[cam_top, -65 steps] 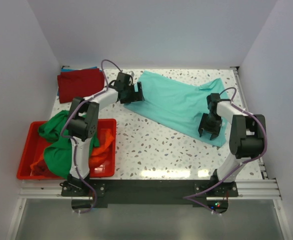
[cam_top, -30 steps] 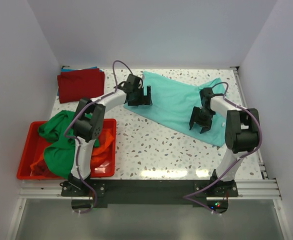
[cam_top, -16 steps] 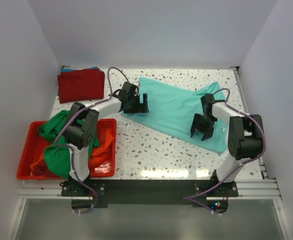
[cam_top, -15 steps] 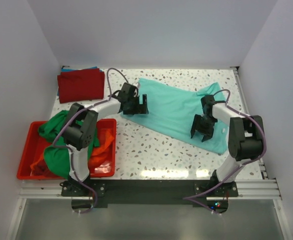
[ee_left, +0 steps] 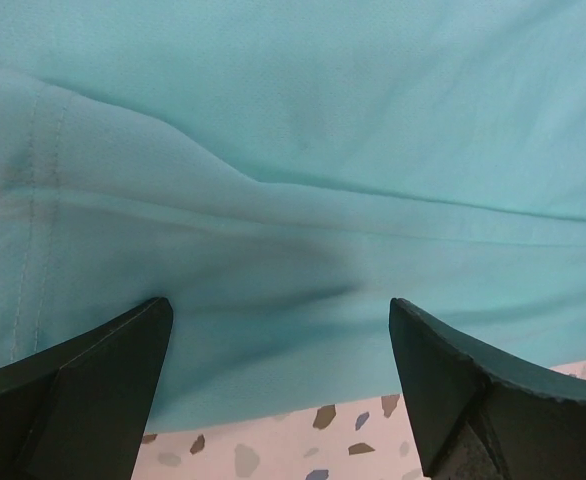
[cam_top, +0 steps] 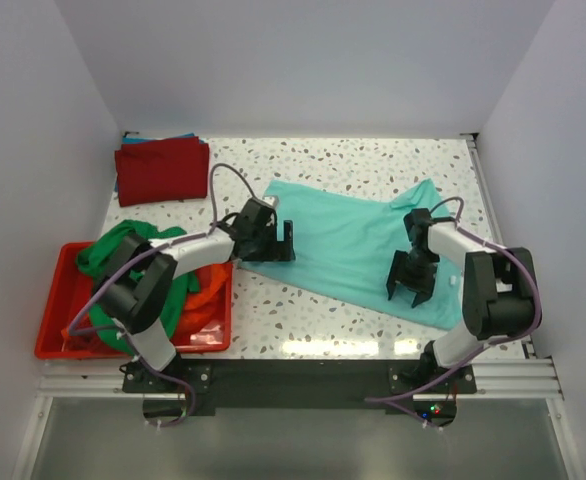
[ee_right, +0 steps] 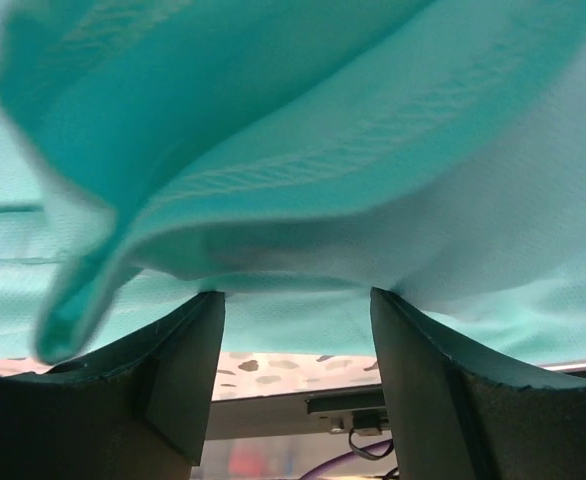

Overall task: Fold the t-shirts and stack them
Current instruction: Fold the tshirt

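Observation:
The teal t-shirt's near hem (cam_top: pixel 276 279) slants away at my left gripper's end, so my left gripper should press the cloth (ee_left: pixel 278 345) and draw it nearer before folding.
The teal t-shirt (cam_top: pixel 348 235) lies spread flat across the middle and right of the table. My left gripper (cam_top: pixel 281 240) is open and sits low on the shirt's left edge; in the left wrist view (ee_left: pixel 278 310) its fingers straddle the teal cloth (ee_left: pixel 293 120) just above the hem. My right gripper (cam_top: pixel 409 285) is open on the shirt's near right part; in the right wrist view (ee_right: pixel 295 295) a bunched fold of teal cloth (ee_right: pixel 273 120) lies across its fingertips. A folded dark red t-shirt (cam_top: pixel 161 170) lies at the back left on a blue one (cam_top: pixel 129 137).
A red plastic bin (cam_top: pixel 55 345) stands at the near left, with a crumpled green t-shirt (cam_top: pixel 123 300) and an orange t-shirt (cam_top: pixel 205 290) in it. The speckled table (cam_top: pixel 303 320) shows bare in front of the teal shirt. White walls close in the left, back and right.
Both grippers have moved toward the near edge, and the teal shirt has slid that way with them. The left arm has drawn back toward the bin.

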